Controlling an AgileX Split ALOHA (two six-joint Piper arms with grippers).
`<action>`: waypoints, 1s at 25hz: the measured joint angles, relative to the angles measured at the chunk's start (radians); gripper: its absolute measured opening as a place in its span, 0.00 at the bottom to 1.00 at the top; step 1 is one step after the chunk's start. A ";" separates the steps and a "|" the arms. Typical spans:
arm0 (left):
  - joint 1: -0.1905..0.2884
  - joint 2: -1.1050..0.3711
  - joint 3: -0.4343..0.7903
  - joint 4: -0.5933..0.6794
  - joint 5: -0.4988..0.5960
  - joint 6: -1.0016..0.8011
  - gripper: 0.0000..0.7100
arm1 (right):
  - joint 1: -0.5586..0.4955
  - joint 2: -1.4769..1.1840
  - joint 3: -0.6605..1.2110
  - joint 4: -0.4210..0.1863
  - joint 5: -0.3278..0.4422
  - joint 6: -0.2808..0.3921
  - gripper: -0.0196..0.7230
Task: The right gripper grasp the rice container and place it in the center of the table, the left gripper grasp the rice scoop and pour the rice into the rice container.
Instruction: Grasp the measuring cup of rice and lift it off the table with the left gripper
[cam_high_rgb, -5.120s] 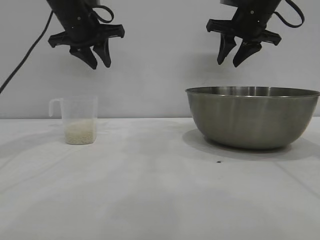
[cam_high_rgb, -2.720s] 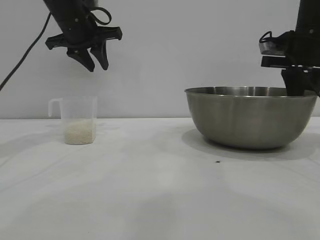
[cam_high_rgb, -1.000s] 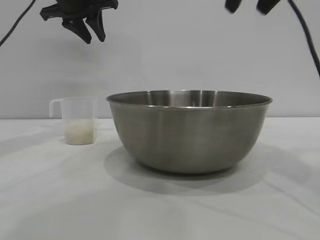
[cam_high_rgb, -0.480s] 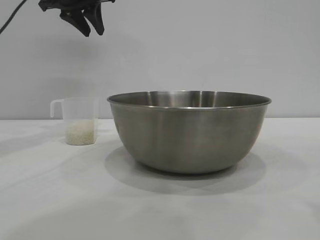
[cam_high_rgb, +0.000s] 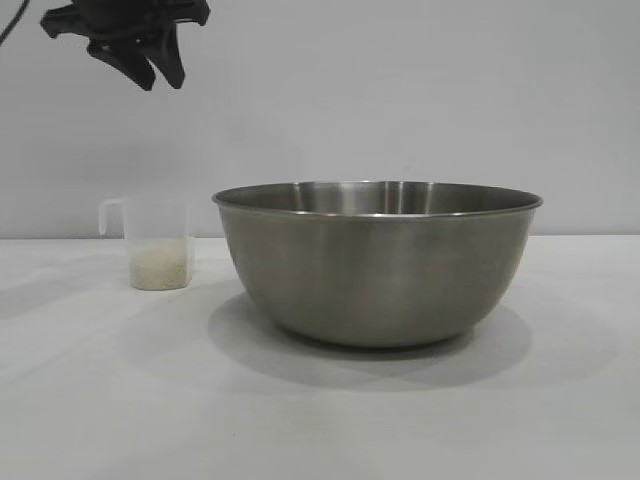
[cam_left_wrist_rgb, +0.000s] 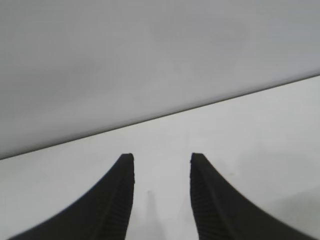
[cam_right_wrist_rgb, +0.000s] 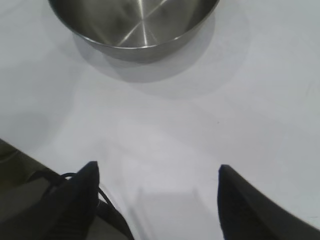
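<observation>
The rice (cam_high_rgb: 160, 266) is loose and fills only about the lower half of the rice scoop (cam_high_rgb: 157, 241), so I expect the rice scoop to come out empty once I pour into the rice container.
The rice container (cam_high_rgb: 378, 265), a large steel bowl, stands in the middle of the white table (cam_high_rgb: 320, 420). To its left stands the rice scoop (cam_high_rgb: 160, 243), a clear handled cup, upright with rice (cam_high_rgb: 160, 266) in its bottom. My left gripper (cam_high_rgb: 160, 82) hangs high above and slightly left of the scoop, open and empty; in the left wrist view (cam_left_wrist_rgb: 161, 157) only bare table lies between its fingers. My right gripper (cam_right_wrist_rgb: 157, 167) is out of the exterior view; its wrist view shows it wide open and empty, well back from the rice container (cam_right_wrist_rgb: 132, 22).
A plain grey wall backs the table. In the right wrist view the table's edge (cam_right_wrist_rgb: 30, 160) and a black cable (cam_right_wrist_rgb: 107, 200) show beside one finger.
My left gripper has drifted leftward at the top of the view. The right gripper has risen out of the exterior view. The bowl has moved from the right to the middle of the table; the scoop has not moved.
</observation>
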 joint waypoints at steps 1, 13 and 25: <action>0.000 -0.017 0.057 0.000 -0.036 0.000 0.30 | 0.000 -0.013 0.000 -0.017 0.039 0.003 0.67; -0.015 -0.092 0.585 0.052 -0.601 -0.006 0.30 | 0.000 -0.300 0.012 -0.080 0.084 0.041 0.52; -0.021 0.220 0.693 0.130 -1.024 -0.039 0.30 | 0.000 -0.300 0.012 -0.083 0.084 0.054 0.52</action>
